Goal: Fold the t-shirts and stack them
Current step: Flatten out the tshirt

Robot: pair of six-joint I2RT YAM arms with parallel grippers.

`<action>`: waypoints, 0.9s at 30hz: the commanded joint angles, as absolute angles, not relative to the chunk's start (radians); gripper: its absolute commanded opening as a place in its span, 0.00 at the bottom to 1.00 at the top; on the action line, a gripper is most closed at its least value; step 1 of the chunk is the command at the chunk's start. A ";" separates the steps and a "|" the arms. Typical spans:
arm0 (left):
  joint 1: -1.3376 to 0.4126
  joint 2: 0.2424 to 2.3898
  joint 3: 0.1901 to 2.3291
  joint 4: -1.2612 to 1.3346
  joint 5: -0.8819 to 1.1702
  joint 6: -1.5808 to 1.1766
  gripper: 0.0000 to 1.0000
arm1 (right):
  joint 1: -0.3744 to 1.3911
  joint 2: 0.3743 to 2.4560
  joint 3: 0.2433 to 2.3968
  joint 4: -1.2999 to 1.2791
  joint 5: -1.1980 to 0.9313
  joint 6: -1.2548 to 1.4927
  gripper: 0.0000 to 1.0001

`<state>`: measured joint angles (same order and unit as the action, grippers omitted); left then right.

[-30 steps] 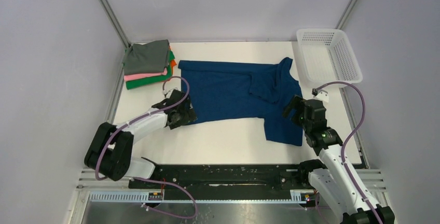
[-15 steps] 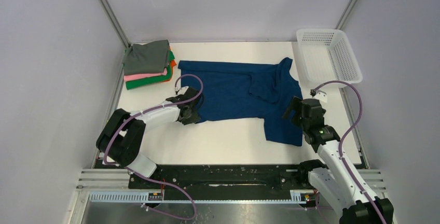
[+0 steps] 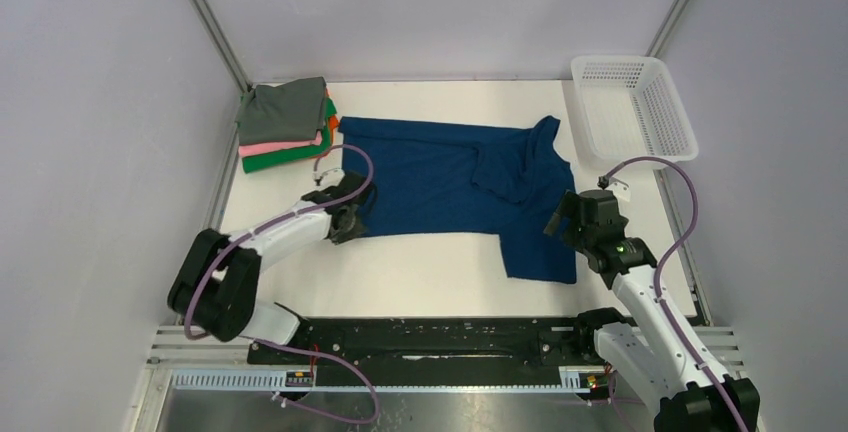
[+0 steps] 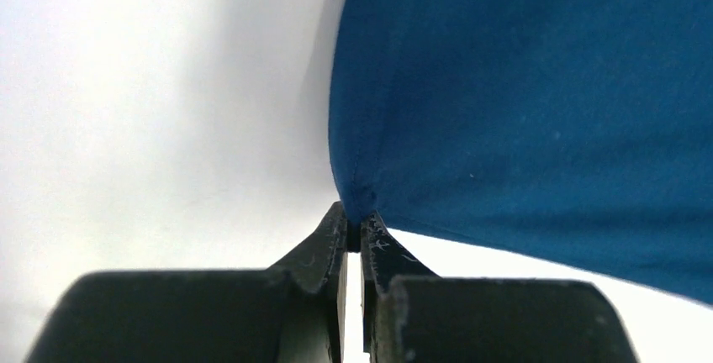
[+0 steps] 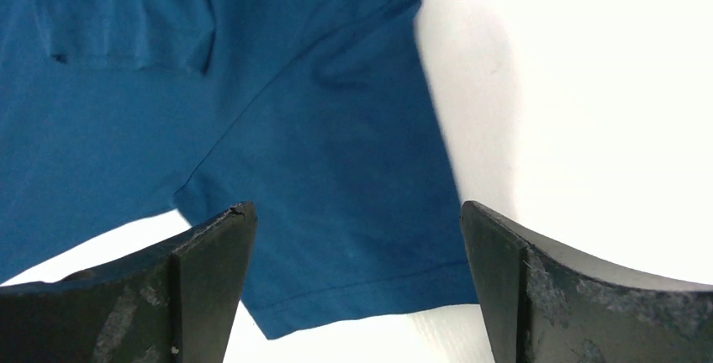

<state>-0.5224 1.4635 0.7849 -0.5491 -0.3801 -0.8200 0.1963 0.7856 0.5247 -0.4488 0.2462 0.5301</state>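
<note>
My right gripper is to grab the near sleeve (image 3: 540, 260) before both grippers lift and flip the dark blue t-shirt, because its far sleeve lies folded over its body (image 3: 500, 174).
A dark blue t-shirt (image 3: 450, 177) lies spread flat on the white table, one sleeve (image 3: 540, 252) pointing toward the near edge. My left gripper (image 3: 350, 220) is shut on the shirt's near-left corner. In the left wrist view the fingertips (image 4: 354, 230) pinch a point of blue cloth (image 4: 538, 102). My right gripper (image 3: 566, 218) hovers open over the sleeve. In the right wrist view its fingers (image 5: 353, 207) straddle the sleeve hem (image 5: 336, 153) without touching it. Folded t-shirts (image 3: 285, 124) sit stacked at the far left, grey on top of pink, green and orange.
A white plastic mesh basket (image 3: 632, 107) stands at the far right corner. Bare white table (image 3: 430, 267) runs along the near edge between the two arms. Grey walls enclose the left, back and right sides.
The left gripper has closed on the shirt's near-left corner and drawn it slightly left. The whole shirt has shifted a little left. The right gripper has barely moved.
</note>
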 commanded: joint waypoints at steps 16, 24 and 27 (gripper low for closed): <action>-0.271 1.085 0.589 -0.522 -0.342 -0.761 0.00 | 0.586 0.902 0.557 -0.820 0.203 0.841 0.92; -0.271 1.045 0.566 -0.491 -0.302 -0.754 0.00 | 0.613 1.017 0.523 -0.728 0.153 0.862 0.69; -0.271 1.044 0.564 -0.492 -0.301 -0.755 0.00 | 0.622 1.064 0.547 -0.733 0.167 0.868 0.64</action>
<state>-0.2745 1.0664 0.5674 -0.5217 -0.3199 -0.7643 0.6044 1.0180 0.5251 -0.7528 0.1452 0.8288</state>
